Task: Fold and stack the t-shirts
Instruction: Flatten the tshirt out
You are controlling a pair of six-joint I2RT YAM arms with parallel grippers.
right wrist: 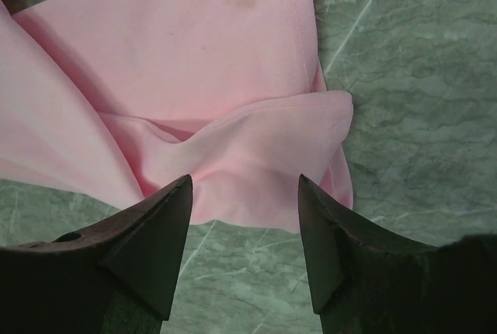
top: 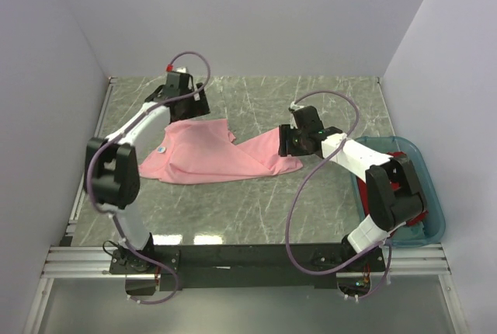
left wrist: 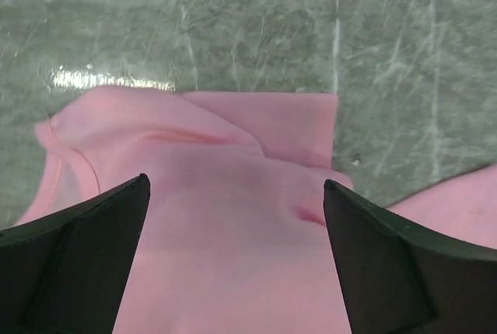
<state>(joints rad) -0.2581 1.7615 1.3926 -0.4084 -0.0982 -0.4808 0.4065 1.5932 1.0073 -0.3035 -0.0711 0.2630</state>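
Note:
I expect the light pink t-shirt [top: 203, 147] to open into a broad sheet when I lift and spread it, because long folds [top: 221, 173] gather it into a narrow band.
The light pink t-shirt [top: 210, 155] lies crumpled on the green marble table, its right end bunched into a fold. My left gripper [top: 197, 109] is open and empty over the shirt's far left part; in the left wrist view the pink cloth [left wrist: 233, 225] fills the space between the jaws [left wrist: 235, 186]. My right gripper [top: 288, 143] is open and empty at the shirt's right end; in the right wrist view its tips [right wrist: 245, 182] hover over a folded edge of the pink cloth [right wrist: 256, 147]. The red t-shirt [top: 420, 214] lies in the tub, mostly hidden by my right arm.
A teal translucent tub [top: 432, 194] stands at the right edge of the table, under my right arm. White walls close in the table at the back and both sides. Bare marble [top: 233, 210] shows in front of the pink shirt.

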